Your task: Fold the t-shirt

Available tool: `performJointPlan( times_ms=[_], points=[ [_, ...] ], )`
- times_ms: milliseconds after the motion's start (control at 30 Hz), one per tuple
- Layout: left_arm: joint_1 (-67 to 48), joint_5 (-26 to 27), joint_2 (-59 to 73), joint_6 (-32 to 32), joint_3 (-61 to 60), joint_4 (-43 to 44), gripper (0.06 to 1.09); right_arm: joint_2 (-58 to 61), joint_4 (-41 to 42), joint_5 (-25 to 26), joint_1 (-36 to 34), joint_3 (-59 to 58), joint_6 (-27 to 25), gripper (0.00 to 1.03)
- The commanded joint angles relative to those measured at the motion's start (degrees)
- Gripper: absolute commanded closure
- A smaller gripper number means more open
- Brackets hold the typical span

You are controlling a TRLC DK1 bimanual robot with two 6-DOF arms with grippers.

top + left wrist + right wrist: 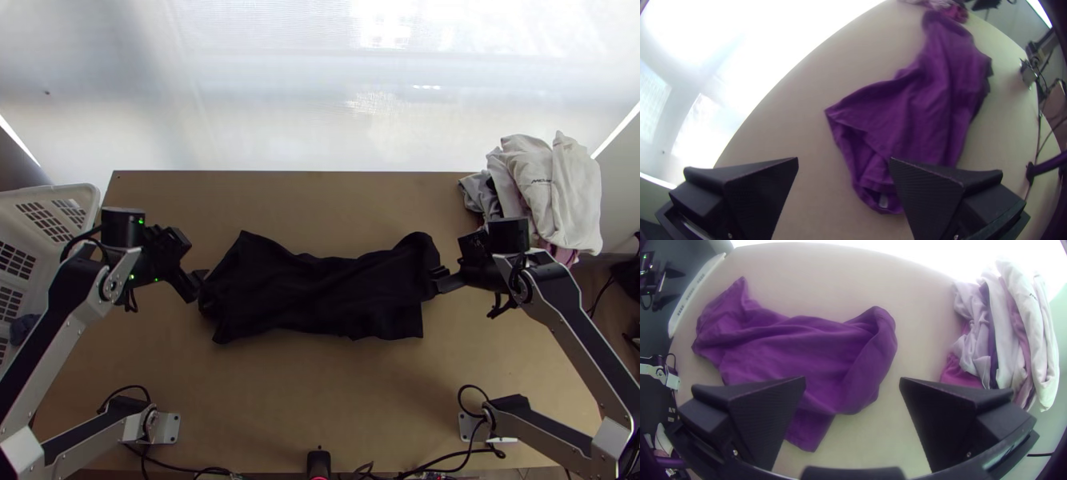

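Observation:
A loose flap (811, 431) is sticking out under the folded end, so the black t-shirt (316, 296) will fall open into a wide sheet when I pick it up.
A black t-shirt (320, 296) lies across the middle of the table as a wide, wrinkled strip; it looks purple in the wrist views. My left gripper (197, 286) is at its left end, and my right gripper (442, 282) is at its right end. In the left wrist view the left gripper (842, 178) stands open, one finger overlapping the edge of the shirt (924, 115) near a small pale label. The right gripper (853, 400) is open too, with part of the shirt (804, 355) showing between and behind its fingers.
A pile of white, grey and pink clothes (552, 188) sits at the table's back right corner. On the left stands a white plastic basket (76, 192). Cables (448, 460) run along the near edge of the table (320, 400).

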Motion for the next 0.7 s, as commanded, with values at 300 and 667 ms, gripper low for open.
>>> performJointPlan(
  times_ms=[300, 667],
  points=[
    [-38.31, -15.65, -22.93, 11.92, -26.88, -2.09, 0.1, -4.18, -3.97, 0.1, 2.58, -1.49, -0.34, 0.05],
    [-42.79, -20.83, -14.31, 16.32, -36.11, 15.67, 0.1, -4.44, -3.97, 0.1, 2.49, -2.81, 0.1, 0.05]
  ],
)
